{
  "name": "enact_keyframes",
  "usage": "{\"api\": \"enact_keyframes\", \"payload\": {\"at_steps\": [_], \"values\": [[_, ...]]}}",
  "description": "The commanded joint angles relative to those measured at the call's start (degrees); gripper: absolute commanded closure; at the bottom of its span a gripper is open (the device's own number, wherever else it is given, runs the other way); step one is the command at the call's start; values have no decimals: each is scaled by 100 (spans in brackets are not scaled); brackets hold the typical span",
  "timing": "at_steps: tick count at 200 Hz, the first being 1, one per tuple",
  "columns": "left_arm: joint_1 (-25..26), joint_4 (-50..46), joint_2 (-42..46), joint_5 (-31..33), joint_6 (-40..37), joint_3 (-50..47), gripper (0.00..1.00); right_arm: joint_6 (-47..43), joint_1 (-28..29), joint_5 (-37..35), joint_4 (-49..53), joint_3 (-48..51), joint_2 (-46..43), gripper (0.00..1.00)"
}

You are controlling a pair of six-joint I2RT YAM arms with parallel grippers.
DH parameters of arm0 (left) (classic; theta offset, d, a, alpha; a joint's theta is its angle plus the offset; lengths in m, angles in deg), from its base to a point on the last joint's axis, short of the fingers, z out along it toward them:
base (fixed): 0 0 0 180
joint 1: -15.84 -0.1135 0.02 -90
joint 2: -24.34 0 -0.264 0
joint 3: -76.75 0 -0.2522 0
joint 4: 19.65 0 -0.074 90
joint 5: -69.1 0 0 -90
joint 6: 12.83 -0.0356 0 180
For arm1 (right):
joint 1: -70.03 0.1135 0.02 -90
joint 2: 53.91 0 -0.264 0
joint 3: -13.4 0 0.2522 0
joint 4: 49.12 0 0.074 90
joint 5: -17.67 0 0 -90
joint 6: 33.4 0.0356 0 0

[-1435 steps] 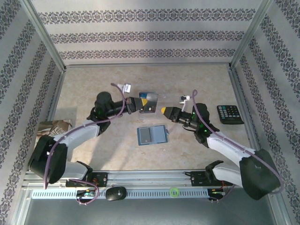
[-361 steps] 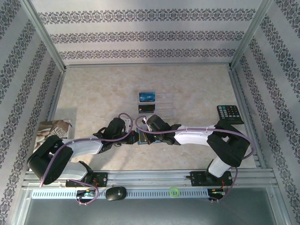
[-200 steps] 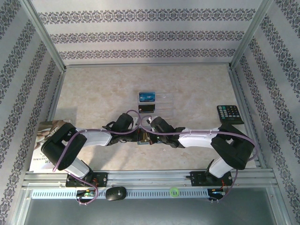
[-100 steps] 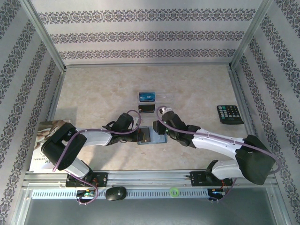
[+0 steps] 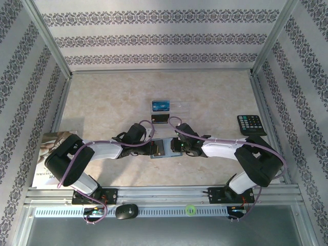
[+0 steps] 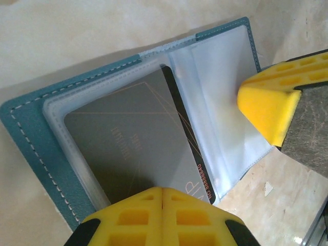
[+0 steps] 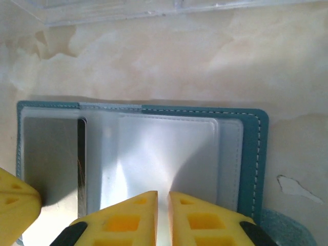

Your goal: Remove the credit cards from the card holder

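My right gripper should move to the grey card's exposed black edge, because it is now over the empty clear pocket. My left gripper should keep the card holder steady meanwhile.
The teal card holder lies open on the table between both grippers. A dark grey credit card sits straight in its left clear pocket. My left gripper is shut, and its tips press down on that card's near edge. My right gripper hovers at the right clear pocket with a slim gap between its fingers; I cannot make out whether the plastic is pinched. A blue card and a dark card lie in the clear plastic tray further back.
A black calculator rests near the right wall. A magazine lies at the left edge, beside the left arm. Metal frame rails border the table on both sides.
In the last half second my right gripper has come in and down onto the holder's right half. The left gripper has stayed on the card.
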Motion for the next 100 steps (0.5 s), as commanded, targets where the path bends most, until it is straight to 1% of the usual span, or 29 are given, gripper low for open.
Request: {"api": "enact_keyframes", "payload": {"at_steps": [1, 20, 35, 48, 66, 85, 100], "values": [[72, -246, 228, -59, -130, 165, 100, 14, -13, -217, 117, -52, -39, 81], [74, -307, 547, -45, -136, 224, 100, -259, 4, -86, 77, -167, -300, 77], [69, -459, 785, 15, -210, 247, 97, -395, 49, -129, 201, -271, -522, 76], [69, -637, 839, 51, -282, 262, 96, -447, 50, 19, 173, -311, -649, 75], [66, -774, 718, 61, -343, 235, 95, -502, -8, 554, 154, -487, -551, 74], [65, -754, 540, 85, -329, 145, 94, -476, -79, 1375, 74, -711, -232, 74], [67, -744, 444, 187, -327, 104, 95, -419, -92, 1700, 72, -842, 39, 75]]}}
